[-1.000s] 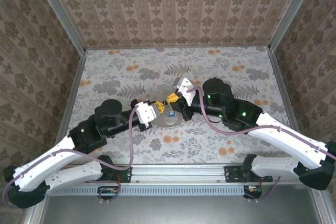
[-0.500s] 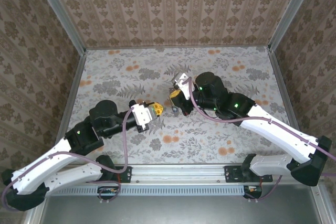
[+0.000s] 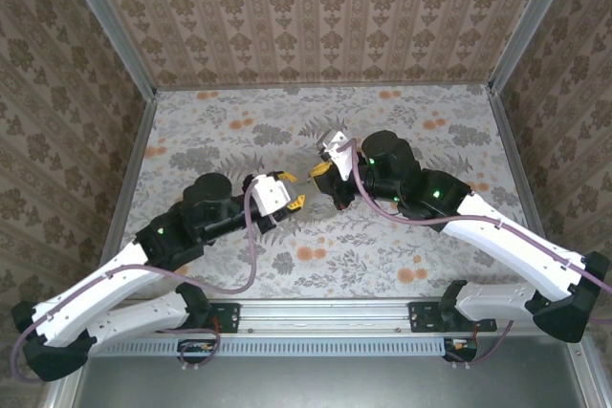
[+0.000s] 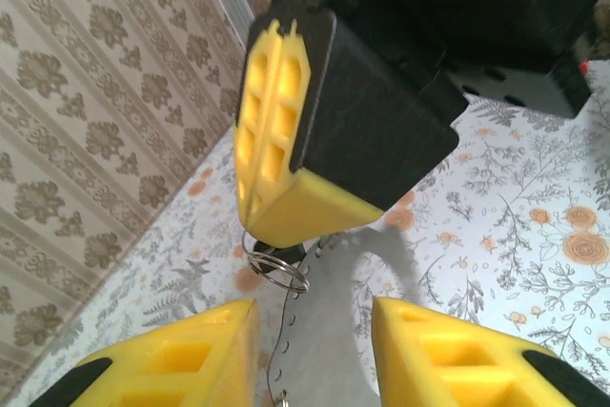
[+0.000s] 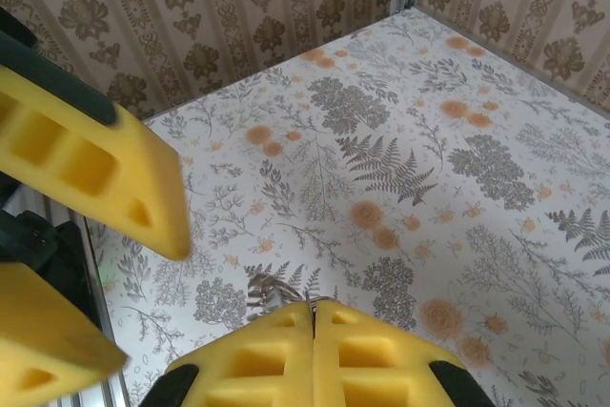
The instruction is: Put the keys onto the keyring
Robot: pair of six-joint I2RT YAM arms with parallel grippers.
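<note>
The keyring's loop hangs clear below my right gripper's tips, facing the open fingers. My left gripper should keep approaching the keyring and close on its wire loop (image 4: 288, 276).
My right gripper (image 3: 318, 168) is shut on the keyring (image 4: 277, 269), a thin grey wire loop hanging under its yellow tips (image 4: 286, 221). A dark key head (image 4: 286, 255) sits just behind the loop, and a thin metal line runs down from it. In the right wrist view the metal (image 5: 270, 291) pokes out left of my shut right gripper (image 5: 313, 312). My left gripper (image 3: 292, 190) is open and faces the ring from close by. Its fingers (image 4: 181, 359) stand wide on either side below the loop with the thin metal line running down between them. The coloured-head key is hidden.
The floral table cloth (image 3: 402, 121) lies below, and patterned walls (image 3: 316, 16) enclose the back and sides. The left gripper's yellow fingers (image 5: 100, 164) fill the left of the right wrist view. The two arms nearly meet at mid-table.
Both grippers have stayed in the air above the table, where they worked together. The left gripper drew back, then opened and moved up toward the right gripper, which holds the ring higher.
</note>
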